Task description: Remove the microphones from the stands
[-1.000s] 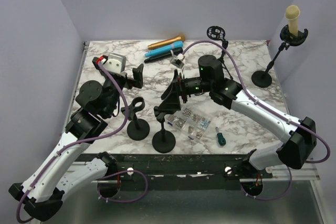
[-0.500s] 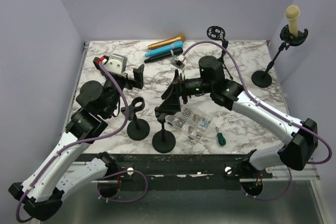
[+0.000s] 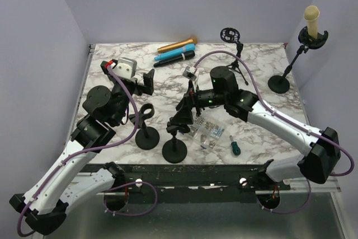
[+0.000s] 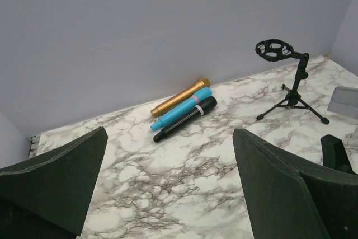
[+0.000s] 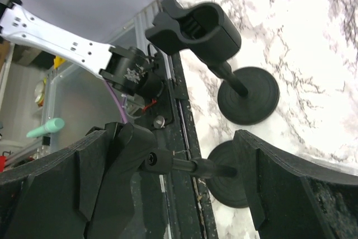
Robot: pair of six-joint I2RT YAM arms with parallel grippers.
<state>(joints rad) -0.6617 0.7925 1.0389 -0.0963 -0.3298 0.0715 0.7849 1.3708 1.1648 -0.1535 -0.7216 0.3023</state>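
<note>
My right gripper is around the empty clip of the front stand (image 3: 175, 131), so it should move outward and take the cream microphone (image 3: 312, 19) from the tall black stand.
The cream microphone (image 3: 311, 18) stands upright in the clip of a tall black stand (image 3: 278, 83) at the far right, away from both arms. My right gripper (image 3: 182, 117) is open and straddles the clip head of an empty black stand (image 3: 175, 150) near the front edge. In the right wrist view the gripper (image 5: 176, 188) has that clip (image 5: 134, 155) against its left finger and the pole (image 5: 207, 166) between the jaws. My left gripper (image 3: 146, 82) is open and empty, above the table's left middle; the left wrist view (image 4: 168, 188) shows marble between its fingers, with the gold, blue and black microphones beyond.
A second empty clip stand (image 3: 147, 137) stands just left of the front one and shows in the right wrist view (image 5: 249, 94). Gold (image 3: 178, 44), blue (image 3: 170, 55) and black (image 3: 178, 59) microphones lie at the back. A tripod shock mount (image 3: 228, 33), a screw bag (image 3: 204, 130) and a screwdriver (image 3: 235, 146) are nearby.
My right gripper has moved slightly right, drawing back from the front stand's clip head. The left arm has barely moved.
</note>
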